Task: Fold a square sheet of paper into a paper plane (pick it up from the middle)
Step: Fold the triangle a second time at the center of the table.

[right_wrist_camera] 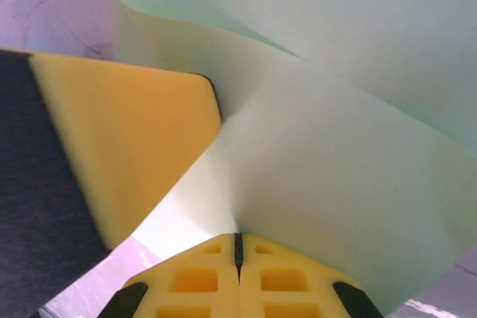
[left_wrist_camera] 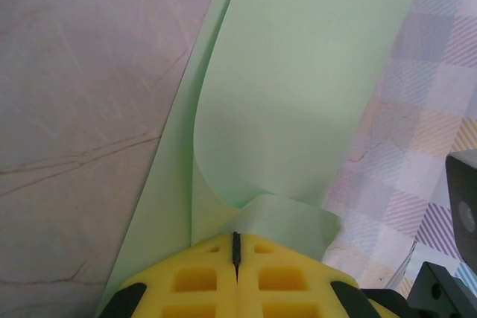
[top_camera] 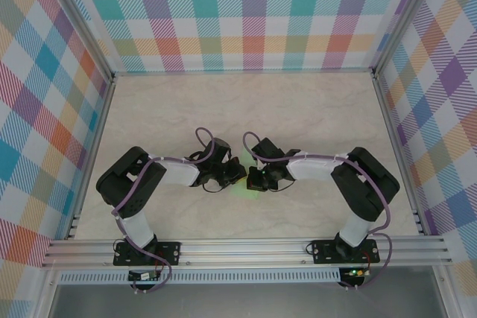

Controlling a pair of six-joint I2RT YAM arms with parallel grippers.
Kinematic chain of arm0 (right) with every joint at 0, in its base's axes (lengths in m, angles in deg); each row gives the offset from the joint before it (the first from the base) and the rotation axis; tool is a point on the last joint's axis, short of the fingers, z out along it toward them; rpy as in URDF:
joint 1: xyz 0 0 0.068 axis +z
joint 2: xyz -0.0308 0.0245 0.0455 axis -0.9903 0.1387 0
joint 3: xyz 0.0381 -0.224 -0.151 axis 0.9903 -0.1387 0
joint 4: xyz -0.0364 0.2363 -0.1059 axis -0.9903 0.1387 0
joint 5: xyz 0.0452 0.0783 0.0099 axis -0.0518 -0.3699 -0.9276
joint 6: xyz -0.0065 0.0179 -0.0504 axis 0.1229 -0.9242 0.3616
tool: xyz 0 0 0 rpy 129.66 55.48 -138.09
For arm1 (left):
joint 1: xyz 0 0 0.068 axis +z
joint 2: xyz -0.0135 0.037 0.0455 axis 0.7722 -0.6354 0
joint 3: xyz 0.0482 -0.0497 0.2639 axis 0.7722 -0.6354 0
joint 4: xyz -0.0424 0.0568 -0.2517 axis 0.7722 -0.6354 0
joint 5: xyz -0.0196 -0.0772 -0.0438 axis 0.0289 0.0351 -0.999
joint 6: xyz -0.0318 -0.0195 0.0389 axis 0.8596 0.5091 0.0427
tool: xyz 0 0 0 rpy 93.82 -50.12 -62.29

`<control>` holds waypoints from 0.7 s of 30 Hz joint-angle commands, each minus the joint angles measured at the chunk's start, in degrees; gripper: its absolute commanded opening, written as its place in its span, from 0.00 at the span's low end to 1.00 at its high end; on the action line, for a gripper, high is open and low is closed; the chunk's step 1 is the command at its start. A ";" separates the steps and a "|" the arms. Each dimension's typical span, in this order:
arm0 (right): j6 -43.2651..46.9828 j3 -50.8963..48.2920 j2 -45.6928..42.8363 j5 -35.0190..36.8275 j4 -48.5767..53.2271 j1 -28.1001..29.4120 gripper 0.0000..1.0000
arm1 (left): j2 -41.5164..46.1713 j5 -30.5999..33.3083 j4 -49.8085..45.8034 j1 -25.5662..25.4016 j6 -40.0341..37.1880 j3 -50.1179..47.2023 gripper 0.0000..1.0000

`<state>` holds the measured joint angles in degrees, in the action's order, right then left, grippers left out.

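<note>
The paper's loose fold (right_wrist_camera: 242, 128) has my right gripper on it, blocked by my left gripper's finger. Next, my right gripper slides back toward the paper's near corner (top_camera: 256, 196) to flatten the fold.
The square sheet of paper (left_wrist_camera: 298, 72) is pale green, and it curls into a loose fold between the two grippers. In the top view a small patch of the paper (top_camera: 243, 188) shows under the grippers, near the middle of the table. My left gripper (left_wrist_camera: 237, 237) is shut on the paper's near edge, where the sheet bunches at the yellow fingertips. My right gripper (right_wrist_camera: 238, 236) is shut on the paper (right_wrist_camera: 335, 184) too. A yellow finger of the left gripper (right_wrist_camera: 127, 139) stands close beside it, touching the sheet. From above, the left gripper (top_camera: 235, 172) and the right gripper (top_camera: 255, 178) nearly meet.
The tabletop (top_camera: 246, 106) is pale and marbled. Checked walls (top_camera: 246, 13) close it in at the back and both sides, and an aluminium rail (top_camera: 246, 249) runs along the near edge. Part of the right arm (left_wrist_camera: 455, 258) shows dark at the lower right of the left wrist view.
</note>
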<state>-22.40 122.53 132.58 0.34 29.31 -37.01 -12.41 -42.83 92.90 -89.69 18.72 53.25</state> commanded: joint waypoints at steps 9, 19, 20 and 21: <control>1.88 0.07 -2.97 -0.17 3.02 0.25 0.07 | -0.87 1.76 -4.17 -0.06 -0.87 -1.11 0.00; -1.74 -3.47 -3.81 -2.60 -1.24 0.16 0.07 | -1.05 1.67 -4.34 -0.06 -0.96 -0.61 0.00; -2.06 -4.06 -3.50 -2.56 -1.65 0.11 0.07 | -0.96 1.56 -4.35 -0.07 -1.00 -0.67 0.00; -2.33 -4.50 -3.10 -2.80 -2.13 0.07 0.07 | -0.92 1.67 -4.39 -0.11 -1.05 -0.69 0.00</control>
<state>-23.14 119.82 128.12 -1.71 28.18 -37.01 -12.41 -42.83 92.87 -89.69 18.69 53.27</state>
